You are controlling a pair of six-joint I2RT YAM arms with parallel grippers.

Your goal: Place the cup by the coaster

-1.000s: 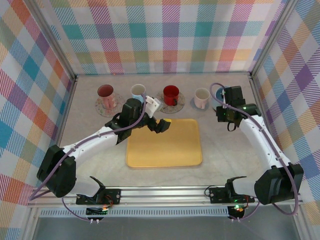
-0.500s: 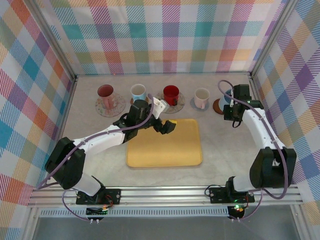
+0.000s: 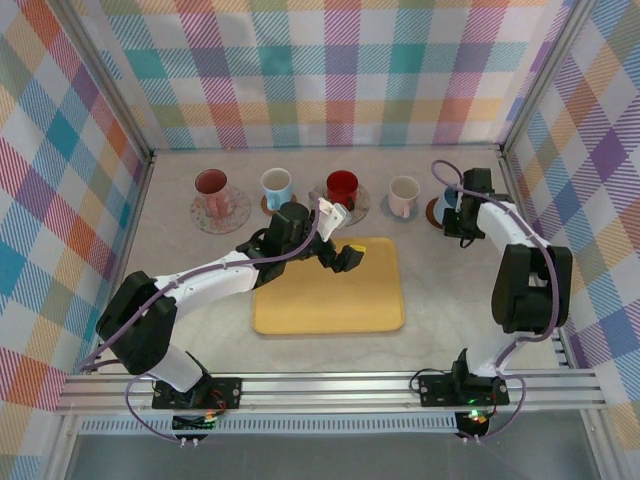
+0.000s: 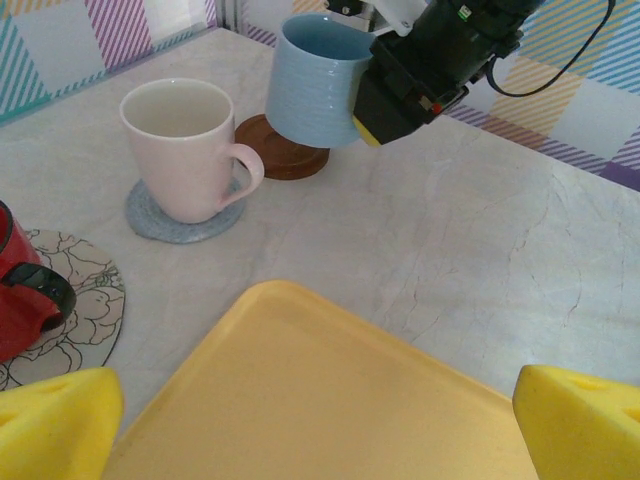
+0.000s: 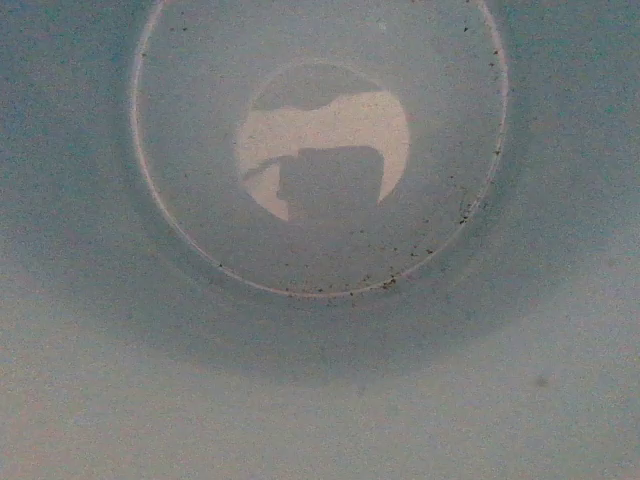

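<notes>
I keep lowering the light blue cup (image 4: 318, 90) with my right gripper toward the coaster's middle (image 4: 278, 151) until the cup's base rests flat, as it faces up over the brown coaster.
A light blue cup (image 4: 318, 80) hangs slightly tilted right over the brown coaster (image 4: 285, 160) at the back right of the table. I cannot tell whether its base touches the coaster. My right gripper (image 4: 400, 95) is shut on the cup's handle. From above, the cup (image 3: 447, 200) and coaster (image 3: 435, 213) sit just left of the right gripper (image 3: 462, 212). The right wrist view looks into the cup's pale inside (image 5: 320, 200). My left gripper (image 3: 345, 256) stands open above the tray's back edge, its yellow pads (image 4: 55, 420) wide apart with nothing between them.
A yellow tray (image 3: 328, 295) lies mid-table. Along the back stand a pink cup (image 3: 403, 193) on a grey coaster (image 4: 150, 215), a red cup (image 3: 342, 186) on a floral coaster, a blue and white cup (image 3: 276, 184) and a dark pink cup (image 3: 211, 186). Checked walls close in the sides.
My right arm has lowered the blue cup toward the brown coaster. My left arm has reached further right over the tray, still open.
</notes>
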